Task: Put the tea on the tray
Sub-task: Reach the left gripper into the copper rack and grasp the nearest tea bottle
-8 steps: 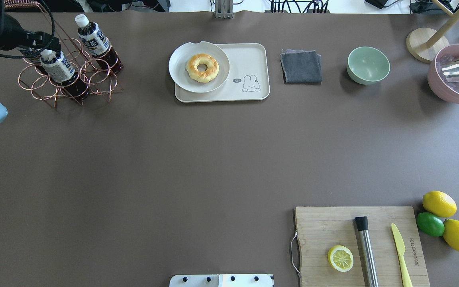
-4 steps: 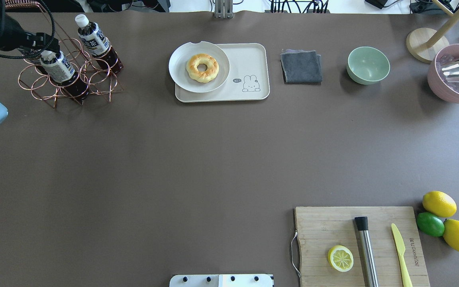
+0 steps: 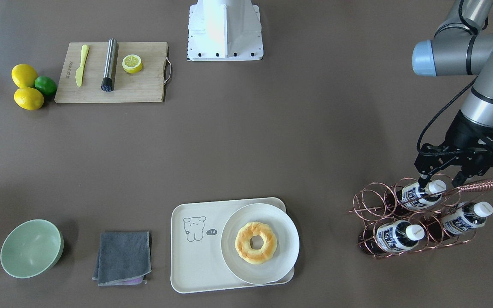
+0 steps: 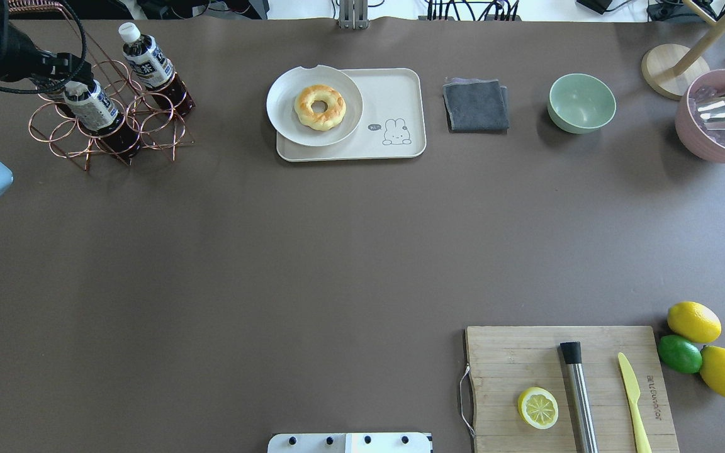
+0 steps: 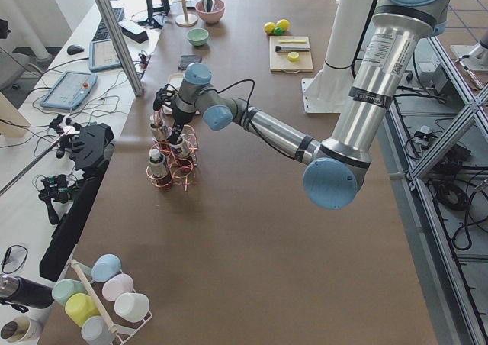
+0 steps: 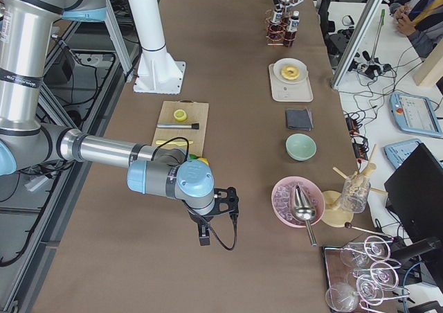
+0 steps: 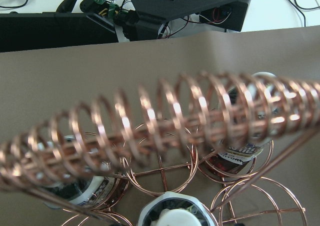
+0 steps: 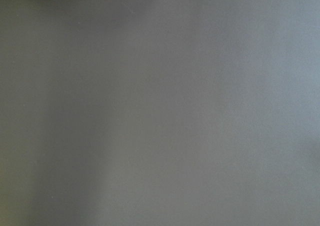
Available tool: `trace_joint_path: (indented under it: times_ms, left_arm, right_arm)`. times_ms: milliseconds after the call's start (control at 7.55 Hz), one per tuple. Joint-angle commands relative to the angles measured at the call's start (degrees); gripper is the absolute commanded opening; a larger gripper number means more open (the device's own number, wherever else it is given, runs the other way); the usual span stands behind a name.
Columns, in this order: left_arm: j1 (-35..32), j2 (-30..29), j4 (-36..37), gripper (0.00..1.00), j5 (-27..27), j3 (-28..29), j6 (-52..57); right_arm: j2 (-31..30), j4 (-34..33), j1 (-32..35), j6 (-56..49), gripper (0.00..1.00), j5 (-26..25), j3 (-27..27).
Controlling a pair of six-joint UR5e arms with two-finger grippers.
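Note:
The copper rings point(image 3: 374, 200) are open at the top, so I expect the tea bottle point(image 3: 418, 196) to slide up and leave the rack standing when I raise the white cap.
Three tea bottles stand upright in a copper wire rack point(image 3: 368, 201) at the table's far left. My left gripper point(image 3: 440, 182) is open, and its fingers straddle the white cap of the nearest tea bottle point(image 3: 417, 195), which also shows in the overhead view point(image 4: 95, 110). The other two bottles point(image 3: 396, 237) point(image 3: 464, 218) sit untouched. The cream tray point(image 4: 400, 94) with the cartoon lies to the right of the rack. My right gripper point(image 6: 202, 237) hangs low over bare table far from them, and I cannot tell whether it is open or shut.
A white plate with a donut point(image 4: 314, 106) covers the tray's left part. A grey cloth point(image 4: 476, 104), green bowl point(image 4: 581, 102) and pink bowl point(image 4: 721, 119) stand beyond. The rack's coiled copper handle point(image 7: 160, 121) crosses just in front of my left wrist camera. A cutting board point(image 4: 526, 358) lies at the near right.
My left gripper has edged down over the near bottle's cap, which it now hides in the overhead view. Nothing else has moved.

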Motion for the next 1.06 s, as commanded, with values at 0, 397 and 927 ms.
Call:
trace_joint_path:
  times_ms: [0, 397, 927]
  left_arm:
    - [0.0, 0.0, 0.1, 0.69, -0.1, 0.2, -0.3]
    - [1.0, -0.2, 0.1, 0.51, 0.0, 0.5, -2.1]
    - [0.4, -0.3, 0.4, 0.0, -0.4, -0.4, -1.4]
  right_arm:
    - [0.0, 0.0, 0.0, 0.0, 1.0, 0.0, 0.1]
    - [0.0, 0.0, 0.0, 0.0, 1.0, 0.0, 0.3]
    - [-0.1, -0.1, 0.0, 0.0, 1.0, 0.0, 0.2]
